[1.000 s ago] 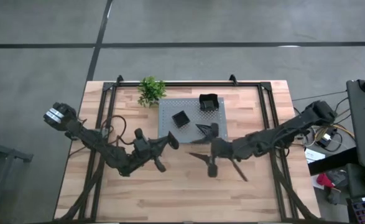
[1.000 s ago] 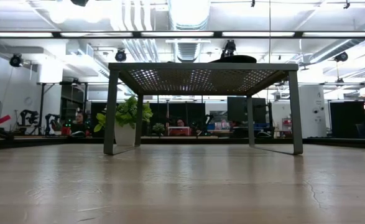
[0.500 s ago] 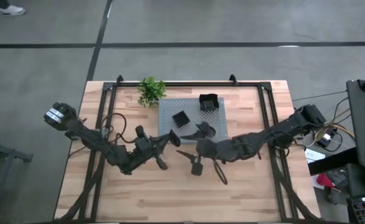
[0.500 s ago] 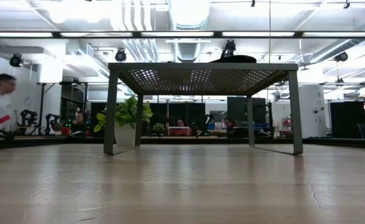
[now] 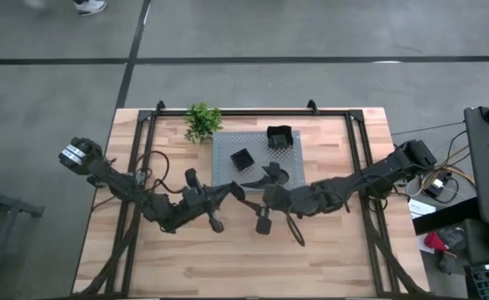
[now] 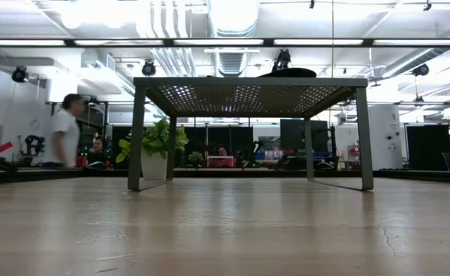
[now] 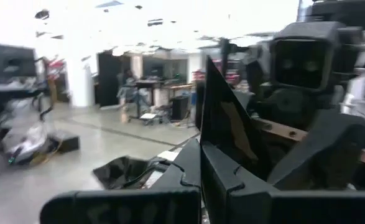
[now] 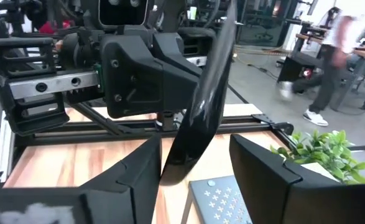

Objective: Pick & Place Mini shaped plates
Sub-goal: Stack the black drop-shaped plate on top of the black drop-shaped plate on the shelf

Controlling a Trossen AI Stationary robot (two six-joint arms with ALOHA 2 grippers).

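My left gripper is pinching the plate [image 8: 198,115] short of the stand, inside my right gripper's open fingers, so my right one should take it across to the stand.
Between the two arms, above the table's middle, a glossy black mini shaped plate [image 8: 201,99] stands on edge, pointed end up [image 7: 229,124], with my left gripper [image 5: 230,192] shut on it. My right gripper [image 8: 194,148] is open, level, with one finger on either side of that plate. Two square black dishes [image 5: 242,158] [image 5: 279,137] rest on top of the grey perforated stand [image 5: 227,142]. A dark dish [image 6: 286,73] shows on the stand's top in the low view. My left gripper pinches the plate's lower edge [image 7: 210,149] between its two fingers, coming roughly level from the table's left. The plate stands upright on edge above the fingers, lifted clear of the table. My right gripper: I cannot tell whether a finger [image 8: 146,163] touches the plate's lower end.
A small green potted plant [image 5: 202,121] stands at the stand's far left corner. The stand's legs [image 6: 136,138] rise from the tabletop. Bare wood lies on the near half of the table [image 5: 244,262]. A person [image 6: 67,134] walks in the room beyond.
My right gripper has gone toward the table's left, up to my left gripper, and stayed open; its fingers now stand on either side of the held plate. My left gripper has rolled a little with the plate.
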